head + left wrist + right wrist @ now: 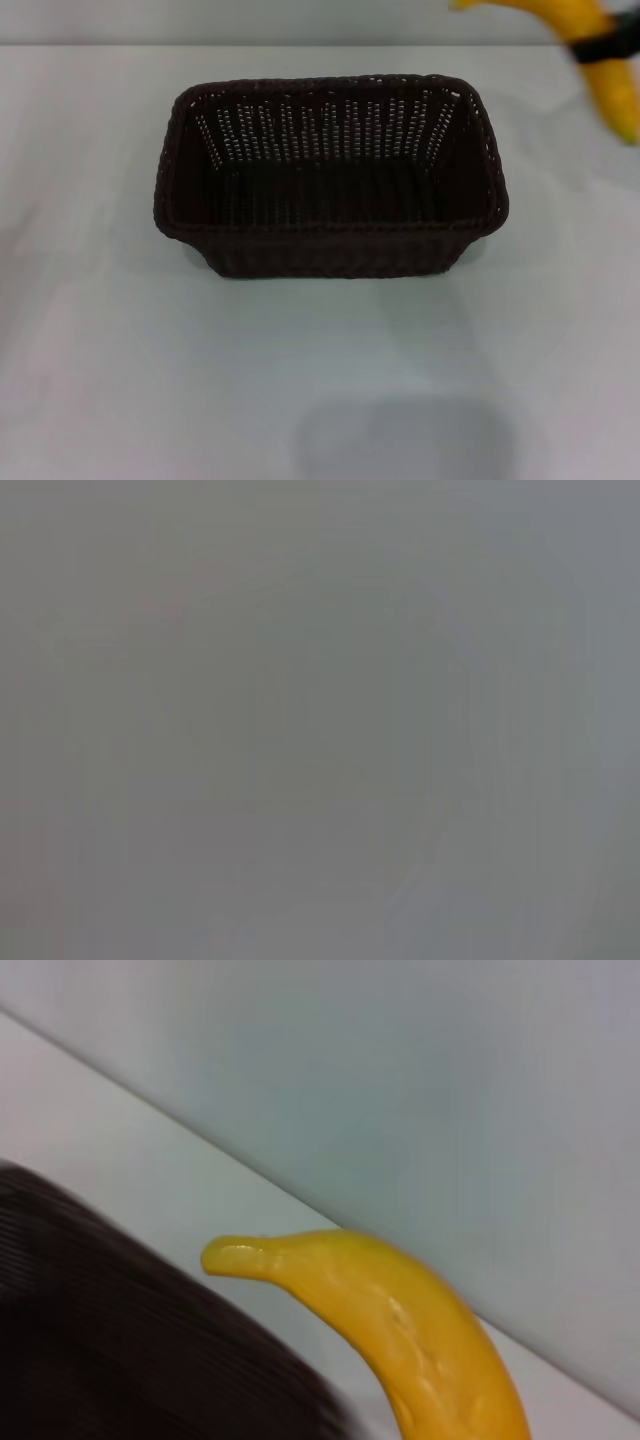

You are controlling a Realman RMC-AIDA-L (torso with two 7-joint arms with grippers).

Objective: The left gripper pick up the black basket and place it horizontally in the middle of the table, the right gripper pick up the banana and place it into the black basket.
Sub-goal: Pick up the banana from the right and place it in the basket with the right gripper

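Note:
The robot's right gripper should keep moving inward until the banana is over the basket's open inside [330,190], because the banana hangs higher than the black basket's rim [490,165] and that inside is empty.
The black basket [330,255] stands lengthwise across the middle of the white table [120,380], open side up and with nothing inside. At the far right, the yellow banana [603,80] hangs in the air above and to the right of the basket's right rim. My right gripper [608,47] is shut across it, and only a black finger shows. The right wrist view has the banana [420,1340] close up, its tip over the table beside the dark basket [120,1350]. My left gripper is out of sight; its wrist view gives only plain grey.
A grey wall [300,20] runs along the table's far edge behind the basket. A soft shadow [405,440] lies on the table in front of the basket.

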